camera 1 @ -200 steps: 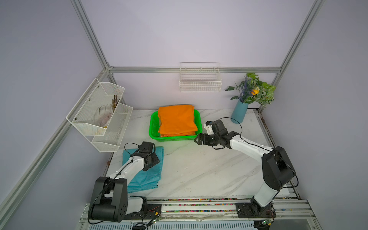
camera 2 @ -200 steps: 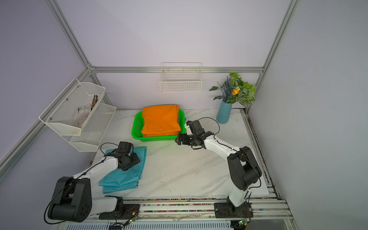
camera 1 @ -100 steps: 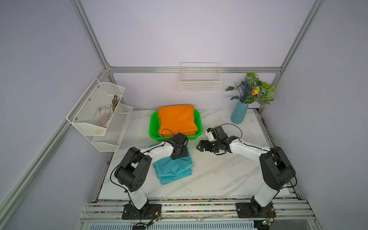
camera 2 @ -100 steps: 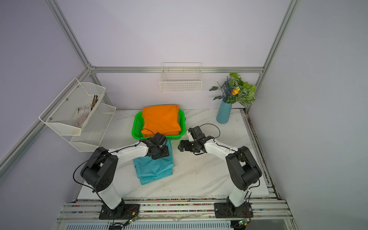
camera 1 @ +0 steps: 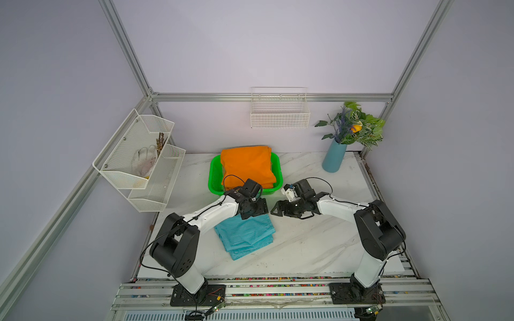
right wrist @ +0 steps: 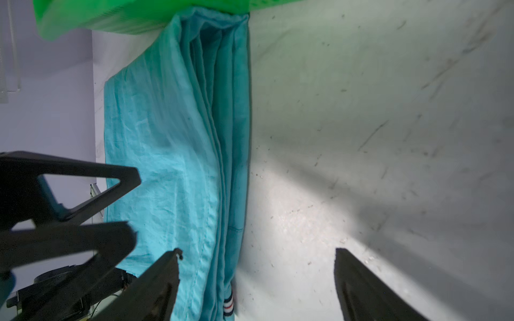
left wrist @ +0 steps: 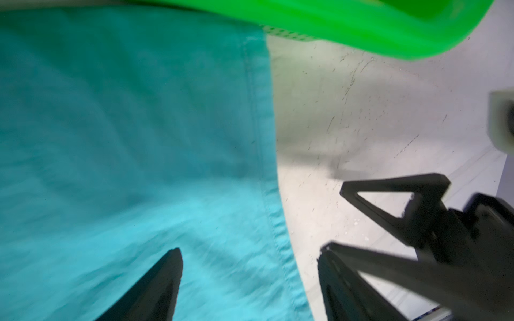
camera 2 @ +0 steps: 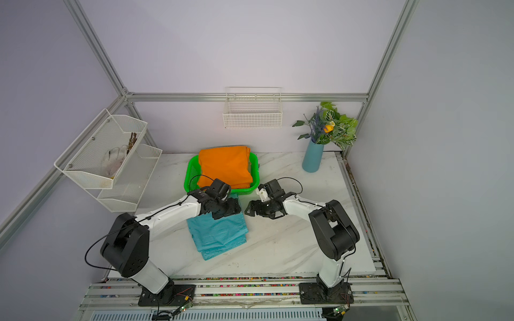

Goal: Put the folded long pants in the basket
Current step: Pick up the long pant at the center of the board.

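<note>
Both of the robot's grippers are crowding one side edge of the teal pants [camera 1: 273, 225], so next the left gripper moves away and grips the opposite edge [camera 1: 221, 237] before both lift.
Orange folded long pants [camera 1: 247, 164] [camera 2: 225, 165] lie on top in the green basket [camera 1: 214, 178] [camera 2: 189, 178]. Teal folded long pants [camera 1: 247, 236] [camera 2: 219, 233] lie flat on the marble table, their far edge against the basket's front wall [left wrist: 361, 25] [right wrist: 111, 14]. My left gripper [camera 1: 260, 208] [camera 2: 233, 207] [left wrist: 250, 251] hangs open over the teal cloth [left wrist: 125, 125], one finger above the cloth and one above bare table. My right gripper [camera 1: 278, 208] [camera 2: 250, 208] [right wrist: 258, 251] faces it, open, straddling the teal stack's folded side [right wrist: 172, 139].
A blue vase with flowers [camera 1: 335, 158] stands at the back right. A white mesh two-tier rack [camera 1: 139, 164] hangs on the left wall and a white wire basket [camera 1: 279, 111] on the back wall. The two grippers' fingers nearly touch.
The left arm has slid the teal pants from the table's left to just in front of the basket and opened its jaws wider. The right gripper has moved toward the teal pants.
</note>
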Tool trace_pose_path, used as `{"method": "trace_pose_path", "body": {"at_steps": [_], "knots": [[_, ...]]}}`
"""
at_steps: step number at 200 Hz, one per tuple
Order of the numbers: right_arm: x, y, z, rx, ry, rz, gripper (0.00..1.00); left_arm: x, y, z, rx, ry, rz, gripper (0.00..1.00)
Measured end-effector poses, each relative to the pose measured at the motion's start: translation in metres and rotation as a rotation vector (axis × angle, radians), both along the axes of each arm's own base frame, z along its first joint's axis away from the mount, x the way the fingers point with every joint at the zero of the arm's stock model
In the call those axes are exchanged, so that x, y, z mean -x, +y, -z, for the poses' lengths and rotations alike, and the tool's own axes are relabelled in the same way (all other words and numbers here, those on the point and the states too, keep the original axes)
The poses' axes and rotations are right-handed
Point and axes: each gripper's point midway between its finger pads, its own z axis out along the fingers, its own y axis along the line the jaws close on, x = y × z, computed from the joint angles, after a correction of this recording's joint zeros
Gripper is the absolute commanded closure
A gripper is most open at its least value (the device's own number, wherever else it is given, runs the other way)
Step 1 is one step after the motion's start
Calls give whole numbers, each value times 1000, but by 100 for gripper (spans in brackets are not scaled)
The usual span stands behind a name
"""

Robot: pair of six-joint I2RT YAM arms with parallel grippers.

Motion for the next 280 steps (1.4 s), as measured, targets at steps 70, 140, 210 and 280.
{"method": "trace_pose_path", "body": {"at_steps": [70, 140, 210, 280], "knots": [[3, 45, 9, -37, 31, -122, 12, 43, 108, -2, 28, -71, -277, 17], [15, 81, 11, -31, 31, -213, 14, 65, 167, 49, 47, -3, -489, 16], [21, 91, 11, -43, 36, -205, 16, 38, 143, 63, 205, -47, -454, 30], [28, 89, 29, -36, 92, -168, 100, 47, 113, 70, 242, -49, -397, 100]]}}
